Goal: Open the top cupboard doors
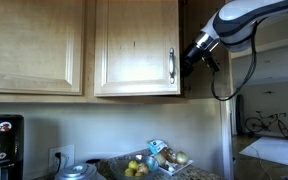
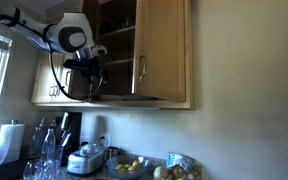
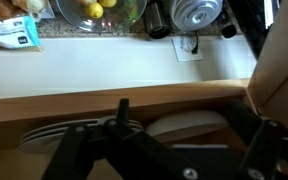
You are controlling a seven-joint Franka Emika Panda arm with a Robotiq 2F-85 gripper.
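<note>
The door still covers part of the cupboard's opening, and my gripper is behind the door's handle-side edge. I should push back against the door's inner side and swing the door wide.
In an exterior view, one top cupboard door of light oak looks closed, with its silver bar handle near its right edge. My gripper is just right of that edge, at a dark opening. In an exterior view, a door with its handle shows beside the open cupboard interior, and my gripper is at the cupboard's lower left. In the wrist view my gripper is open and empty over the bottom shelf, with a pale bowl between the fingers. A wooden door edge shows at the right.
A wider door with no handle is at the left. On the counter below are a fruit bowl, a rice cooker and a coffee machine. A wall outlet is below the cupboard.
</note>
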